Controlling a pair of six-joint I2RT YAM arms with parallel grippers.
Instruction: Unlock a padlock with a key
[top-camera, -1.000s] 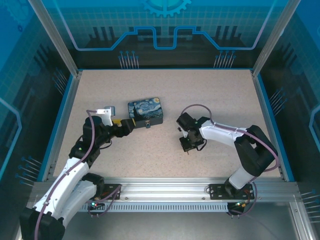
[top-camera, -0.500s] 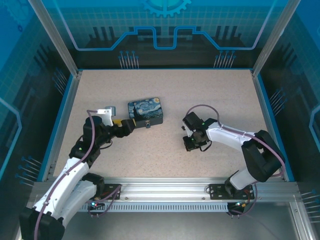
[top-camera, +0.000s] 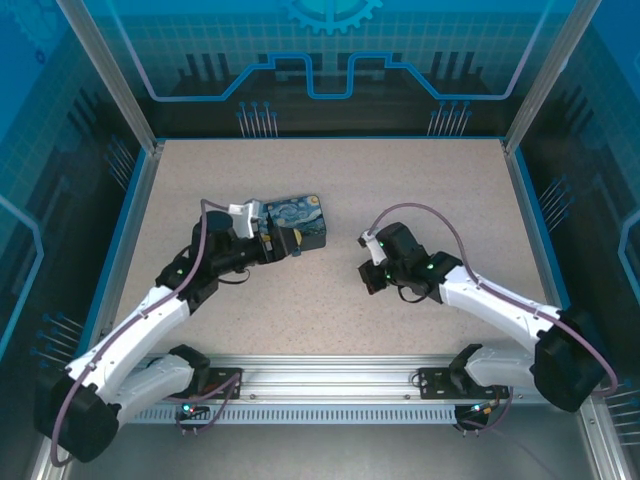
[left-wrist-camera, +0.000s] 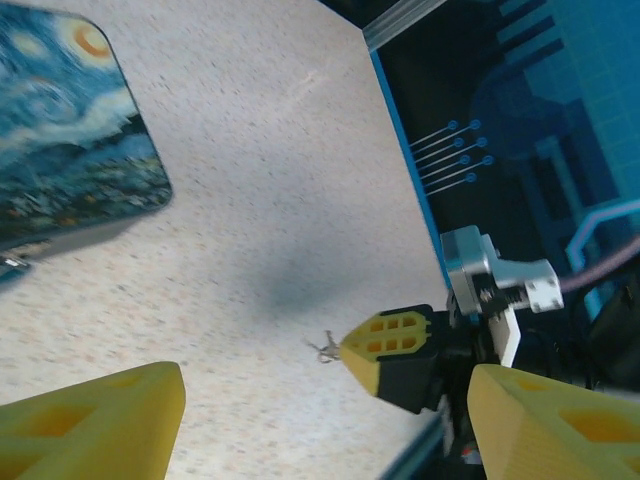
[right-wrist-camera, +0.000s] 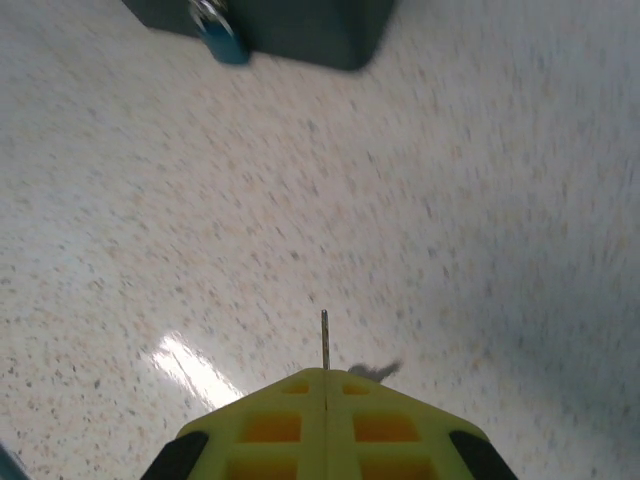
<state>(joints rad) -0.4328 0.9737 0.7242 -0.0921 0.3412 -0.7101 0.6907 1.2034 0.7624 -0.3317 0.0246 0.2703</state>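
The key's blade (right-wrist-camera: 325, 338) sticks out toward my left gripper's open fingers, so I should keep my right gripper moving toward them and let go once they close on the blade.
The key (right-wrist-camera: 324, 340) is a thin dark blade sticking out from the tips of my right gripper (right-wrist-camera: 325, 374), which is shut on it. That gripper (top-camera: 370, 278) hovers over the table right of the starry-night tin (top-camera: 296, 221). The padlock (right-wrist-camera: 216, 28) hangs blurred, bluish with a shiny shackle, on the tin's front wall (right-wrist-camera: 300, 30), well ahead of the key tip. My left gripper (top-camera: 280, 240) is at the tin's front left corner, open with nothing between its yellow fingers (left-wrist-camera: 95, 420). The left wrist view shows the right gripper (left-wrist-camera: 345, 350) with the key (left-wrist-camera: 324, 347).
The blue raised table edge (top-camera: 528, 230) runs along the right, with the enclosure's glass walls beyond. Open speckled tabletop (top-camera: 320, 310) lies between the two grippers and toward the near rail (top-camera: 330, 375).
My left gripper has moved right, up against the tin's front, and its jaws have narrowed a little. My right arm has lifted its gripper higher, the gripper staying shut on the key.
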